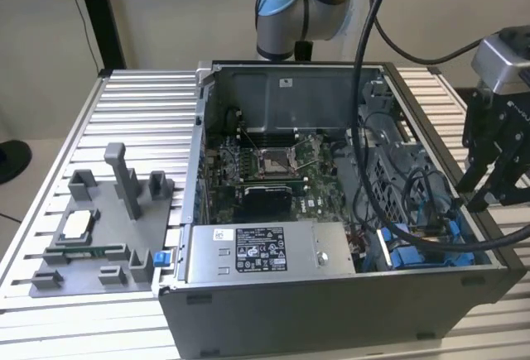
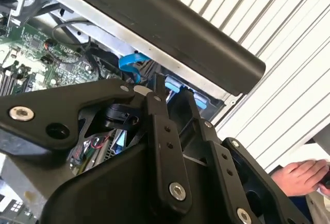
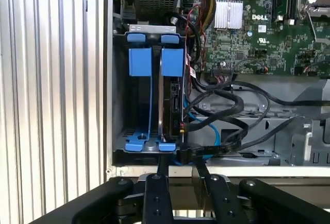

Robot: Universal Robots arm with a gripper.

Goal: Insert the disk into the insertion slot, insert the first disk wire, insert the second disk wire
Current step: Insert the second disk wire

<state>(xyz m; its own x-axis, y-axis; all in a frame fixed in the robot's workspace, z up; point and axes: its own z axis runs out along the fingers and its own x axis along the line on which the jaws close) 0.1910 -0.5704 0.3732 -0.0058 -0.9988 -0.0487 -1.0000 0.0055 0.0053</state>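
Note:
The black disk wire lies in loose loops (image 3: 234,112), so the wire will follow with slack to spare when I carry its end (image 3: 186,155) to the disk.
In the first wrist view the disk (image 3: 168,98) stands on edge inside the insertion slot (image 3: 119,100), between bright blue rails and tabs. A black wire (image 3: 216,112) loops down to a plug at the disk's edge. A blue wire (image 3: 209,127) runs toward the bay's near end, and I cannot tell where it ends. My gripper (image 3: 179,162) hovers just outside the case wall at that end, open with nothing held. From the exterior view my gripper (image 1: 484,194) hangs over the case's right front corner, above the blue bay (image 1: 414,251). The second wrist view shows my fingers (image 2: 164,131) apart.
The open computer case (image 1: 331,310) holds a motherboard (image 1: 273,170), a grey labelled power-supply box (image 1: 265,252) and loose black cables (image 1: 373,128). A grey fixture plate (image 1: 91,228) lies on the slatted table at the exterior view's left. A person's hand (image 2: 299,175) is beside the table.

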